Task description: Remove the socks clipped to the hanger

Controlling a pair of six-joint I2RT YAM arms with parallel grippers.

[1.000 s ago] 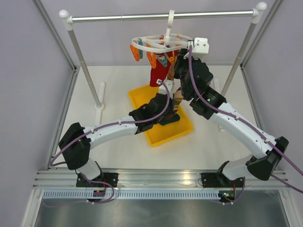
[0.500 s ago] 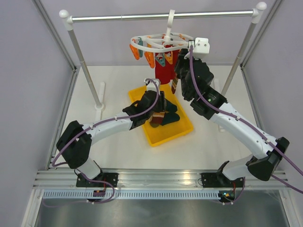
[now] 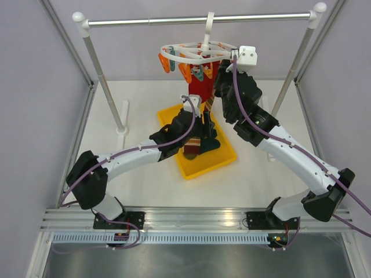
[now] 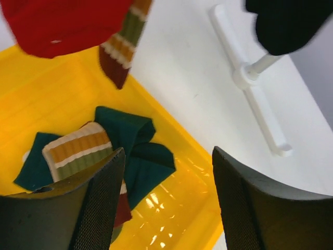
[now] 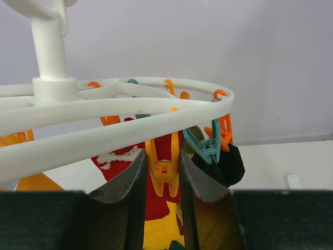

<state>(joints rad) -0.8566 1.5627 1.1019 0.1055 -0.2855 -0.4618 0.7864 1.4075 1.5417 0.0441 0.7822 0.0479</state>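
Observation:
My gripper should expect another black sock to stay hanging when it pulls down, because a dark lobe [image 4: 253, 5] sticks out above the black sock's tip [image 4: 282, 39].
The white hanger [image 3: 194, 55] [image 5: 119, 112] hangs by its hook from the rail. A red sock [image 3: 200, 84] [image 4: 62, 23] and a striped sock [image 4: 122, 47] still hang from its clips, and a black sock [image 5: 231, 165] hangs beside a teal clip [image 5: 203, 146]. My right gripper [image 3: 223, 72] [image 5: 162, 174] is shut on an orange clip [image 5: 164, 174], whose prongs hold nothing. My left gripper [image 3: 203, 130] [image 4: 166, 203] is open and empty above the yellow tray [image 3: 191, 168] [image 4: 177, 208]. A striped sock [image 4: 78, 148] and a teal sock [image 4: 140, 151] lie in the tray.
The metal rail [image 3: 203, 21] spans the back on two posts, one on the left [image 3: 104, 87] and one on the right [image 3: 293, 69]. A white foot of the stand [image 4: 260, 109] lies on the table beside the tray. Grey walls close in both sides.
My left gripper held the striped sock over the tray, opened and let it go. The right gripper has stayed on the clip.

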